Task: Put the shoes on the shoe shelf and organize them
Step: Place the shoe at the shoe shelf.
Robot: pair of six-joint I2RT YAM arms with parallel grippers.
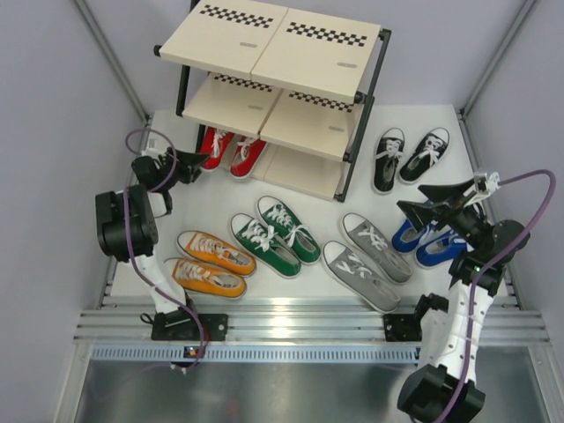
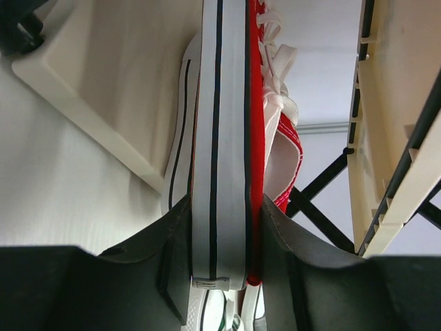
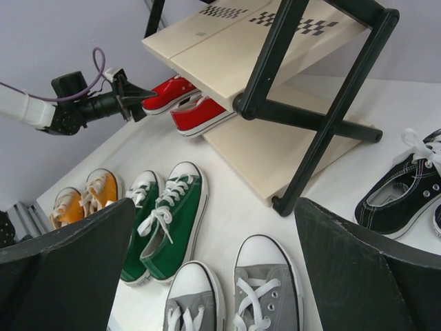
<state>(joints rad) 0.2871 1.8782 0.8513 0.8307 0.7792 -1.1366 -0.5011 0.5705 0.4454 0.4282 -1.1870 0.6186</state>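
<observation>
The held red shoe (image 1: pixel 215 146) is pointing toe-first into the bottom level next to its mate (image 1: pixel 248 159), so the robot's left gripper should go on pushing it over until both shoes meet.
The shoe shelf (image 1: pixel 273 40) stands at the back. A pair of red shoes (image 1: pixel 231 150) lies at the left end of its bottom tier, heels sticking out. My left gripper (image 1: pixel 189 166) is shut on the heel of the left red shoe (image 2: pixel 255 103), pads on sole and upper (image 2: pixel 220 207). The orange (image 1: pixel 211 263), green (image 1: pixel 275 233), grey (image 1: pixel 368 260), blue (image 1: pixel 427 240) and black (image 1: pixel 410 159) pairs lie on the table. My right gripper (image 1: pixel 432 198) hangs open and empty above the blue pair (image 3: pixel 215 207).
The shelf's black front leg (image 3: pixel 324 124) stands between the green shoes (image 3: pixel 169 221) and black shoes (image 3: pixel 400 193). Grey toes (image 3: pixel 265 296) lie below my right gripper. White walls close in both sides. The top and middle tiers hold no shoes that I can see.
</observation>
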